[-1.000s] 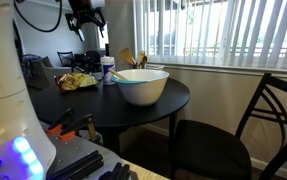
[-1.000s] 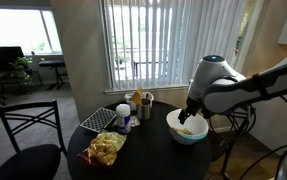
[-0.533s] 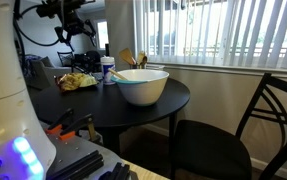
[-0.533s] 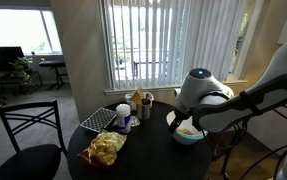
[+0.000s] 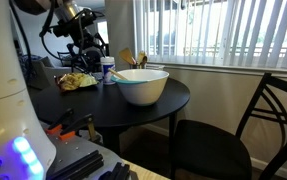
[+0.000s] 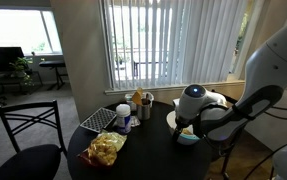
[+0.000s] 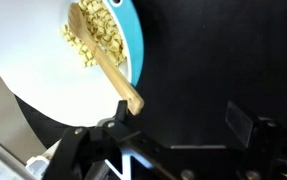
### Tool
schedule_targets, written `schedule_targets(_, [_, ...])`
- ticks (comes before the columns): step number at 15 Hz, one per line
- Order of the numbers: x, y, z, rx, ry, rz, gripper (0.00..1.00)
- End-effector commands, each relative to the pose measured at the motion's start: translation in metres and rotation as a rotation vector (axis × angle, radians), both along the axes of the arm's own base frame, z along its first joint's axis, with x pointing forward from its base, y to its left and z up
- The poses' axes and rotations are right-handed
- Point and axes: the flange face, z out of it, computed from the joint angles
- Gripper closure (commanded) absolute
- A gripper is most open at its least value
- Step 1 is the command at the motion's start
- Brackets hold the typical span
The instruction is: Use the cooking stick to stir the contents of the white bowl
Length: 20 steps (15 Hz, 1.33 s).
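Observation:
The cooking stick's handle end (image 7: 133, 102) sits at one gripper finger's edge, so next I shift toward the white bowl and centre my fingers on the handle (image 7: 117, 77) before closing.
The white bowl (image 7: 43, 60) fills the top left of the wrist view and holds yellow pieces of food (image 7: 95, 35). It stands on the round dark table in both exterior views (image 5: 141, 86) (image 6: 188, 138). The cooking stick (image 7: 105, 58) lies in the bowl with its head among the food. Its handle end juts over the rim. My gripper (image 7: 180, 120) is open and empty over the dark table beside the bowl. Its left finger is close to the stick's handle end. In both exterior views the jaws are partly in sight.
A crumpled snack bag (image 6: 106, 148), a small white-and-blue canister (image 6: 124, 121), a holder of wooden utensils (image 6: 141, 100) and a black grid rack (image 6: 96, 120) share the table (image 5: 173, 100). Dark chairs stand by it (image 5: 228, 135) (image 6: 28, 130). Window blinds are behind.
The arm has come down a little but is still well above the table, and now covers most of the bowl in an exterior view.

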Motion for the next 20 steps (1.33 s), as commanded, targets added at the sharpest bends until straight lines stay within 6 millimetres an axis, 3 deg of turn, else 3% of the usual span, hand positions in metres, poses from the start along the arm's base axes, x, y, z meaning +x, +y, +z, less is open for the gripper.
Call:
schedule_targets(1, [-0.002,0.001,-0.025,0.035,0.043,-0.045,0.00])
schedule_targets(2, [-0.001,-0.002,-0.013,0.001,0.013,-0.019,0.00])
schedule_targets(5, [-0.001,-0.001,-0.024,0.012,0.048,-0.034,0.00])
schedule_targets(20, [0.000,0.000,-0.025,0.015,0.050,-0.034,0.00])
